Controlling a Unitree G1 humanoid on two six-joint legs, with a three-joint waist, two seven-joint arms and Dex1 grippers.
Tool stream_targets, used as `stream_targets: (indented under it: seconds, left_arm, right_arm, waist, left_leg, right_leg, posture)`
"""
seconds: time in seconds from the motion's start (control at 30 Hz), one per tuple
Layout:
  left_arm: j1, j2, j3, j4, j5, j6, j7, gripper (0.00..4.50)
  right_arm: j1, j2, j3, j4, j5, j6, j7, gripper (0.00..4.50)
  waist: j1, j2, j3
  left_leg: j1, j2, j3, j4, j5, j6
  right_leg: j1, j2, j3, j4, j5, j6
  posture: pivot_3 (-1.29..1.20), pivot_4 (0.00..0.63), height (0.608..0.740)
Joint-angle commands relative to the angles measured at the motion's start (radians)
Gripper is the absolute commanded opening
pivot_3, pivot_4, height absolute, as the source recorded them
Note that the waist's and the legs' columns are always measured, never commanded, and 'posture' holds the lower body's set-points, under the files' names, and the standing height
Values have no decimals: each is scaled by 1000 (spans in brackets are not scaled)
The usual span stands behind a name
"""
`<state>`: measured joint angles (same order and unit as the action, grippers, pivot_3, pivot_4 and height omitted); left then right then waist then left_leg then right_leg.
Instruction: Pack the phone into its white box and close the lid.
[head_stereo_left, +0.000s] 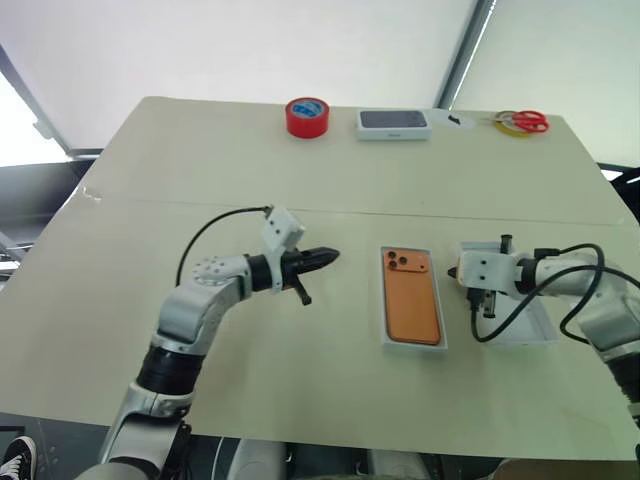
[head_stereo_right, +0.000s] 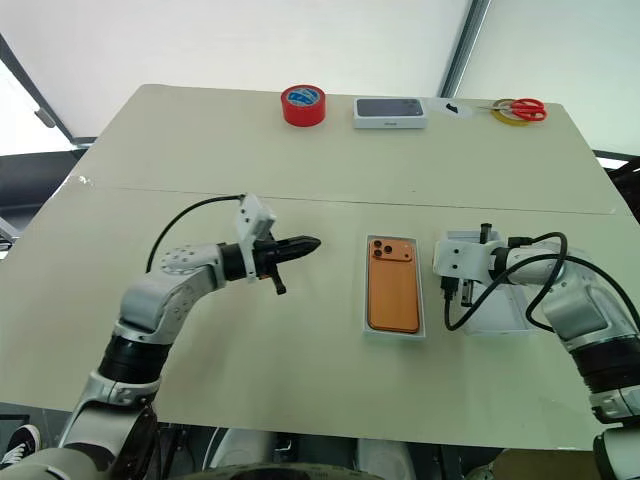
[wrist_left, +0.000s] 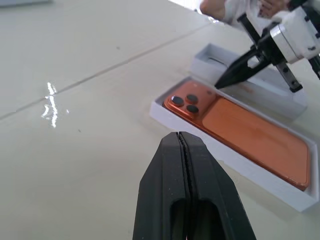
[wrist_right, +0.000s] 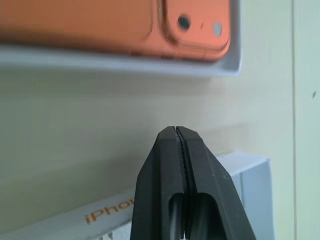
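Note:
The lid lies open side up (head_stereo_left: 525, 322) beyond the box, so the robot's left gripper should move back and let the right gripper turn the lid by its printed side (wrist_right: 107, 212).
The orange phone (head_stereo_left: 411, 296) lies camera-side up inside the white box (head_stereo_left: 383, 300) near the middle of the table. To its right the lid (head_stereo_left: 530, 328) rests open side up. My left gripper (head_stereo_left: 330, 256) hovers left of the box, shut and empty, with its tip aimed at the phone (wrist_left: 240, 125). Over the lid's near-left wall my right gripper (wrist_left: 220, 82) points toward the box, also shut with nothing in it. In the right wrist view the shut fingertips (wrist_right: 175, 131) hang above the lid's printed side (wrist_right: 250, 170), between it and the box wall (wrist_right: 125, 62).
At the table's far edge stand a red tape roll (head_stereo_left: 307, 116), a white box with a dark top (head_stereo_left: 394, 123) and red-handled scissors (head_stereo_left: 527, 121). A seam crosses the table behind the phone. Black cables loop off both wrists.

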<state>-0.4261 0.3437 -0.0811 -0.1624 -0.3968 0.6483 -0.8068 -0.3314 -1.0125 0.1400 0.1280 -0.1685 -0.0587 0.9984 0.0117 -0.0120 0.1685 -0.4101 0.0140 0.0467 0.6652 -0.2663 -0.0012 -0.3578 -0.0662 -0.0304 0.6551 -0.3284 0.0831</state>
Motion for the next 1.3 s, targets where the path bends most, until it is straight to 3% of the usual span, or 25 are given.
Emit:
stream_targets:
  seconds: [0.03, 0.1, 0.23, 0.3, 0.4, 0.67, 0.83, 0.93, 1.2, 1.3]
  left_arm:
    - [27, 63, 82, -24, -63, 36, -21, 265]
    - [41, 97, 114, -34, -132, 97, -52, 911]
    - [92, 156, 154, -89, -158, 15, -113, 2979]
    - [128, 181, 165, -103, -132, -85, -148, 3969]
    - [174, 211, 184, -105, -111, -219, -198, 3969]
    - [207, 264, 235, 22, -75, -515, -309, 3969]
    - [234, 301, 219, 65, -63, -619, -405, 3969]
    - [244, 299, 207, 60, -67, -643, -426, 3969]
    - [254, 261, 153, 31, -66, -653, -417, 3969]
    - [256, 252, 146, 15, -69, -643, -392, 3969]
  right_arm:
    - [20, -52, -46, 8, 33, -3, 48, 254]
    - [40, -69, -54, 7, 40, -7, 58, 912]
    - [66, -43, -123, -64, 142, 94, 74, 2912]
    - [62, -32, -167, -104, 187, 176, 62, 2920]
    - [70, -46, -213, -157, 206, 273, 45, 2920]
    - [188, -65, -328, -382, 296, 780, 6, 2920]
    - [193, -9, -355, -523, 357, 1125, -97, 2920]
    - [198, -29, -322, -574, 364, 1228, -135, 2920]
    - [8, 22, -297, -554, 507, 1624, -191, 2920]
    - [-58, 44, -289, -495, 567, 1673, -245, 2920]
  waist:
    - [-2, 0, 0]
    - [-1, 0, 0]
    - [0, 0, 0]
    - [-2, 0, 0]
    - [-2, 2, 0]
    - [-1, 3, 0]
    - [-8, 5, 0]
    - [-11, 5, 0]
    - [-25, 5, 0]
    - [-26, 5, 0]
  left_leg:
    - [0, 0, 0, 0, 0, 0]
    - [0, 0, 0, 0, 0, 0]
    - [0, 0, 0, 0, 0, 0]
    - [0, 1, 0, 0, 0, 0]
    - [0, 1, 0, 0, 0, 0]
    - [0, 1, 0, -2, -2, 3]
    - [0, 1, 0, -4, -3, 4]
    - [0, 1, 0, -5, -3, 4]
    - [-1, 0, 0, -6, -4, 5]
    - [-1, 0, 0, -8, -4, 5]
  right_leg:
    - [0, 0, 0, 0, 0, 0]
    - [0, 0, 0, 0, 0, 0]
    - [0, 0, 0, 0, 0, 0]
    - [0, 0, 0, 0, 0, 0]
    - [0, 0, 0, 0, 0, 0]
    - [0, -2, 0, -1, 0, -1]
    - [-2, -3, 0, -1, 0, -1]
    - [-3, -3, 0, -1, 0, -1]
    - [-4, -4, 0, -1, 0, -1]
    - [-5, -4, 0, -1, 0, -1]
  posture:
    - [0, 150, 740]
    - [0, 150, 740]
    - [0, 150, 740]
    - [0, 150, 740]
    - [0, 150, 740]
    - [0, 150, 740]
    - [0, 150, 740]
    - [0, 150, 740]
    - [0, 150, 740]
    - [0, 150, 740]
